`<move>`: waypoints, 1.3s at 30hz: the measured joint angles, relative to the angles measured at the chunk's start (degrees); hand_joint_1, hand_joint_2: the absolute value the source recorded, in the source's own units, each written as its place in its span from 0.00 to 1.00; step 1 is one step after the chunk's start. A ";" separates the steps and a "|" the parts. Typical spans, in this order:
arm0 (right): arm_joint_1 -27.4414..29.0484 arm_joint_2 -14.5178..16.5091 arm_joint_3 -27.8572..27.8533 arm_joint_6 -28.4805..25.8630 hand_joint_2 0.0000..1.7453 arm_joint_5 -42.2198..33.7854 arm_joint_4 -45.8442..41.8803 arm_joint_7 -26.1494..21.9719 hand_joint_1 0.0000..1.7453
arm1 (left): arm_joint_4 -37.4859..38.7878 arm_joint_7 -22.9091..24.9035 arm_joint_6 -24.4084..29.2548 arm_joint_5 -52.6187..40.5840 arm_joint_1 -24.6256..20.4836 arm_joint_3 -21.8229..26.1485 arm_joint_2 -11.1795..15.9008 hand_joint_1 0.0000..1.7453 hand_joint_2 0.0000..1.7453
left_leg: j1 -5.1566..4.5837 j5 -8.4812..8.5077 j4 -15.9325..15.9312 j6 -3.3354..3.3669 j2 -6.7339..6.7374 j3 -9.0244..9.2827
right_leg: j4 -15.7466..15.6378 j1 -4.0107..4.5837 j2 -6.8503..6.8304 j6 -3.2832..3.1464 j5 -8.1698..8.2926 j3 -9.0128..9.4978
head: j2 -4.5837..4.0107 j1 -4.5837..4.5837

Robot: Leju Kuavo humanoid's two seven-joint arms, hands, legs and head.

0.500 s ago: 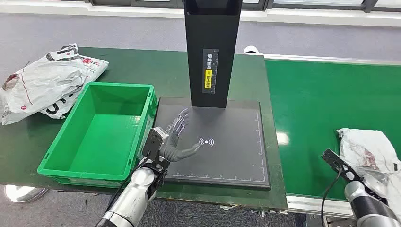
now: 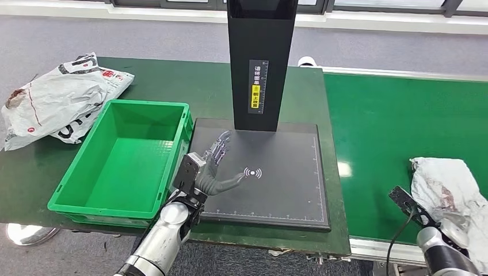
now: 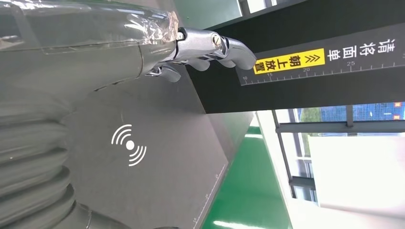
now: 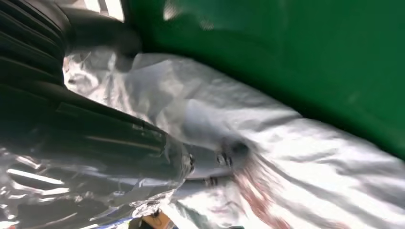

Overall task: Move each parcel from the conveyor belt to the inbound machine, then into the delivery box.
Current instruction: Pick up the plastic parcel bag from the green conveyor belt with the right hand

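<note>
My left gripper will have the crumpled grey parcel (image 2: pixel 442 176) sagging around it when I carry the parcel to the delivery box, because loose wrinkles (image 2: pixel 473 211) run across the parcel.
A crumpled grey parcel (image 2: pixel 446 187) lies on the green conveyor belt (image 2: pixel 397 121) at the near right. My right hand (image 2: pixel 453 226) is at the parcel's near edge, partly covered by it. In the right wrist view the right hand (image 4: pixel 119 138) lies against the parcel (image 4: pixel 296 143); blur hides whether it grips. My left hand (image 2: pixel 214 167) hovers open over the inbound machine's black plate (image 2: pixel 288 190), fingers spread toward its black column (image 2: pixel 262 63). The left wrist view shows the left hand (image 3: pixel 95 47) holding nothing above the plate (image 3: pixel 167 181). The green delivery box (image 2: pixel 144 104) stands left of the plate.
Grey and white parcels (image 2: pixel 57 98) are heaped on the dark green table (image 2: pixel 172 80) behind the box at far left. The belt's metal rail (image 2: pixel 368 247) runs along the near edge. Grey floor (image 2: pixel 374 46) lies beyond the table.
The whole picture has shifted a little, so the camera moved. My right wrist sits slightly lower against the parcel. The left hand keeps its place over the plate.
</note>
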 joint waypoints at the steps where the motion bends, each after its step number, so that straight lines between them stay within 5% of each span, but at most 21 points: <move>1: -0.03 0.31 -0.51 0.03 1.00 -0.13 0.37 0.01 1.00 | 0.10 -0.04 0.00 0.04 -0.05 0.00 0.00 0.00 1.00 | 0.05 -0.01 0.00 0.00 0.01 0.05 | -0.04 0.04 0.01 0.00 0.00 0.08 | 0.00 0.00; 15: -3.73 3.91 -6.99 0.18 1.00 -2.20 4.71 -2.39 1.00 | 0.80 -0.96 0.68 0.56 -0.30 0.01 0.03 0.00 1.00 | 0.26 -0.09 0.00 0.05 0.07 0.54 | -0.18 0.28 0.05 -0.03 -0.01 0.67 | 0.00 0.00; 18: -4.55 4.89 -8.65 1.61 1.00 -5.57 4.93 -9.98 1.00 | 0.80 -1.26 1.09 0.80 -0.28 0.14 0.18 0.00 1.00 | 0.28 -0.18 -0.01 -0.08 0.27 0.47 | -0.17 0.36 0.27 -0.10 0.04 0.68 | 0.00 0.02; 23: -6.10 7.61 -12.74 12.24 1.00 -17.21 4.67 -32.23 1.00 | 0.51 -2.42 2.37 1.00 -0.12 1.32 0.48 0.00 1.00 | 0.26 -0.52 -0.04 -0.33 1.37 0.36 | -0.14 0.41 1.39 -0.29 0.11 0.59 | 0.00 0.01; 26: -6.93 9.78 -14.94 17.18 1.00 -24.98 2.86 -39.29 1.00 | -0.22 -2.87 2.79 0.77 0.47 2.22 0.48 0.00 1.00 | 0.25 -0.20 -0.04 -0.30 1.12 0.44 | 0.02 0.35 1.12 -0.32 0.15 0.33 | 0.00 0.00; 32: -8.76 13.24 -16.03 18.76 1.00 -40.51 -6.38 -39.93 1.00 | -1.75 -3.07 2.98 0.22 2.28 3.38 0.49 0.00 1.00 | 0.26 0.13 -0.06 -0.35 0.22 0.20 | 0.15 0.28 0.30 -0.38 0.11 0.06 | 0.00 0.00; 39: -5.94 17.81 -11.02 16.57 1.00 -59.27 -26.13 -34.17 1.00 | -2.91 -3.62 3.15 -0.32 4.18 3.56 0.45 0.00 1.00 | 0.25 0.09 -0.08 -0.33 0.25 0.06 | 0.15 0.25 0.33 -0.39 0.04 -0.09 | 0.00 0.00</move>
